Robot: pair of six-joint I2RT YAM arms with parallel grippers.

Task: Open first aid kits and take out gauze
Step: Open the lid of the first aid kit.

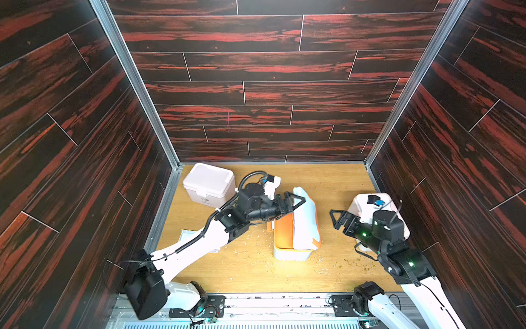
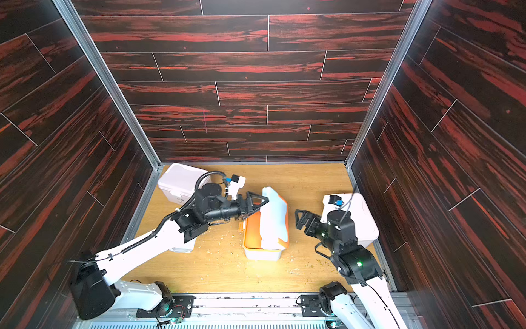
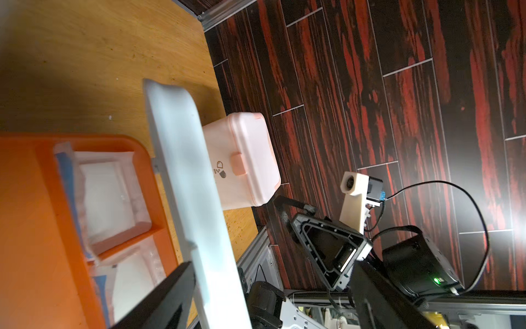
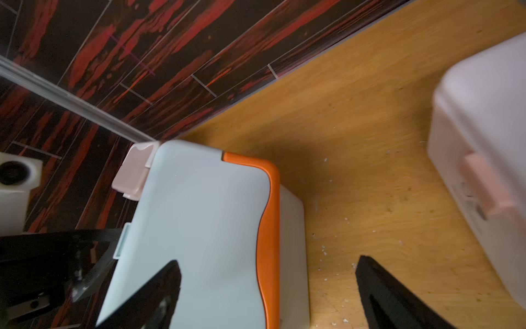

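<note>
My open right gripper should bring down the kit's lid (image 1: 306, 218), which stands almost upright beside it, while my left gripper moves back toward the gauze (image 3: 133, 285).
The pale blue-white first aid kit (image 1: 306, 225) (image 2: 274, 219) with orange trim stands mid-table, its lid (image 3: 182, 176) (image 4: 199, 228) raised almost upright. My left gripper (image 1: 296, 203) (image 2: 260, 203) (image 3: 273, 263) is open, its wide jaws straddling the lid's edge, with the lid close against one finger (image 3: 159, 299). Gauze packets (image 3: 105, 196) lie in the kit's orange tray (image 3: 34, 228). My right gripper (image 1: 338, 220) (image 2: 301, 219) (image 4: 269, 260) is open and holds nothing, just right of the kit. One white kit (image 1: 209, 182) (image 2: 182, 179) sits shut at the back left. Another white kit (image 1: 367, 205) (image 2: 363, 219) (image 3: 242, 165) (image 4: 484, 142) sits shut at the right.
White gauze packets (image 1: 186, 236) lie on the wooden table (image 1: 250, 265) partly under my left arm. Crumbs are scattered round the blue kit. Dark wood-patterned walls (image 1: 85, 171) close in on three sides, and the right kit stands against the right wall.
</note>
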